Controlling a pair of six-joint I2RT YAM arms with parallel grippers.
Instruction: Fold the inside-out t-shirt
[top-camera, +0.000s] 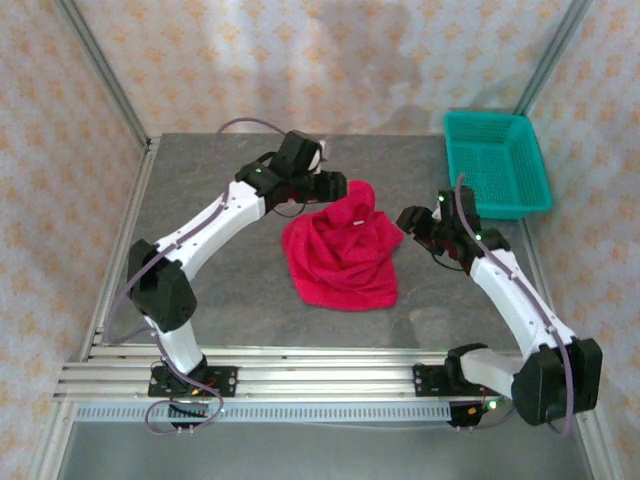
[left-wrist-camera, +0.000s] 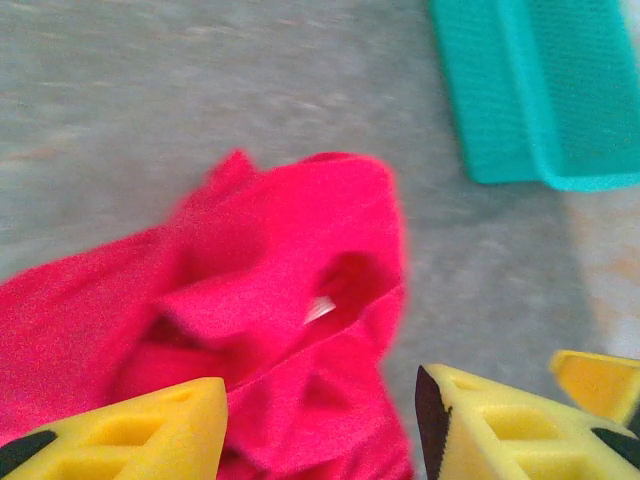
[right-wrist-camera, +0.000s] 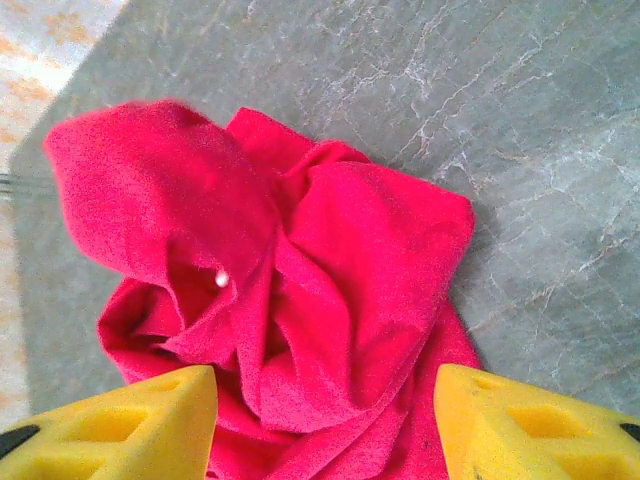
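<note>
Loose folds (top-camera: 338, 242) lie over one another through the heap, so the red t-shirt (top-camera: 348, 282) will spread out wide with a straight top edge when the robot's grippers pull it apart.
The bright red t-shirt (top-camera: 345, 250) lies crumpled in a bunched heap on the grey table, its far end raised in a peak. A small white tag (left-wrist-camera: 320, 309) shows in a fold near the neck, and again as a white speck (right-wrist-camera: 221, 279). My left gripper (top-camera: 338, 187) is at the heap's far left edge, open, with red fabric (left-wrist-camera: 260, 300) lying between its yellow fingers (left-wrist-camera: 150, 430). My right gripper (top-camera: 405, 220) is at the heap's right edge, also open, its fingers (right-wrist-camera: 520, 420) spread either side of the folds (right-wrist-camera: 330, 260).
A teal plastic basket (top-camera: 497, 163) stands at the table's far right corner, also visible from the left wrist (left-wrist-camera: 540, 90). Bare grey tabletop (top-camera: 220, 290) surrounds the shirt. Metal frame posts and patterned walls close in the table's sides and back.
</note>
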